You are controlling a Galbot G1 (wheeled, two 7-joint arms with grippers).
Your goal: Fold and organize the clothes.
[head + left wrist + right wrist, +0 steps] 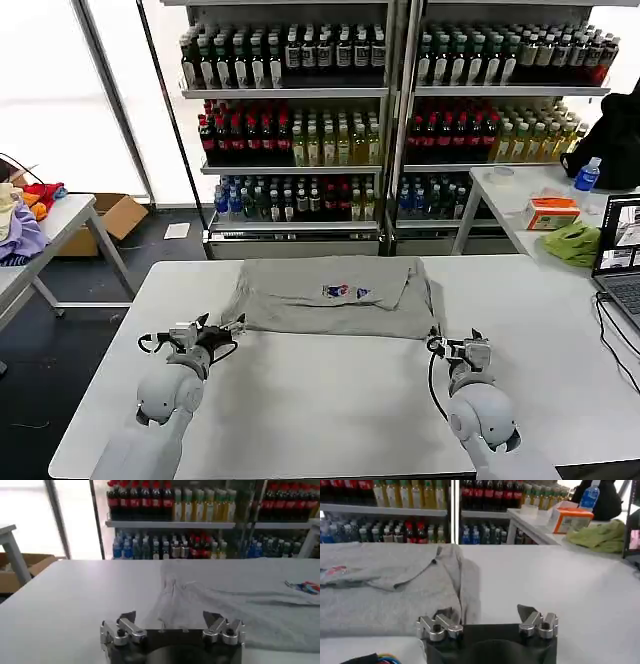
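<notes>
I expect more of the grey T-shirt [300,285] to slide into view when I pull, because it goes up to the table's far edge [335,258] and part of it is hidden past there.
A grey T-shirt [335,297] with a small multicoloured chest print lies partly folded on the white table [330,400], towards the far side. My left gripper [232,326] stands open at the shirt's near-left corner, with the bunched sleeve [175,602] just ahead of its jaws. At the shirt's near-right corner my right gripper [438,343] is open too; the folded edge [462,587] lies in front of it. Nothing is held by either one. In the wrist views the left gripper [170,617] and right gripper [485,614] show wide gaps.
A side table [520,190] at the right carries a lime-green cloth [575,243], an orange box [552,212], a bottle and a laptop [620,250]. Drink shelves [390,120] stand behind. Another table with coloured fabrics [25,215] stands at the left.
</notes>
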